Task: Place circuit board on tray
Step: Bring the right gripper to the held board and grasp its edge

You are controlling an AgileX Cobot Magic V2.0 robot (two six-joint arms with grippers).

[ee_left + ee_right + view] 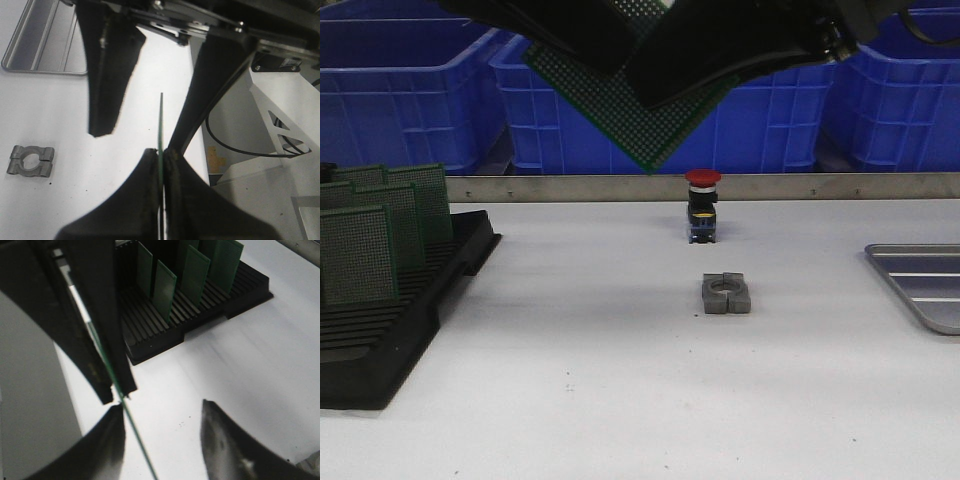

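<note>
My right gripper needs to close on the board (686,116) before my left gripper opens, because my left gripper is pinching the circuit board far from the tray.
A green circuit board (620,115) hangs tilted high over the middle of the table. My left gripper (161,156) is shut on its thin edge (161,125). My right gripper (162,412) is open around the same board (137,442), which passes close to one of its fingers (112,437); the other finger stands well apart. In the left wrist view the right gripper's fingers (107,80) straddle the board. The silver-grey tray (925,285) lies on the table at the right edge, also seen in the left wrist view (45,40). It has nothing on it.
A black slotted rack (390,330) at the left holds several upright green boards (360,250). A red-capped button (703,205) and a grey clamp block (726,293) sit mid-table. Blue crates (410,90) line the back behind a metal rail.
</note>
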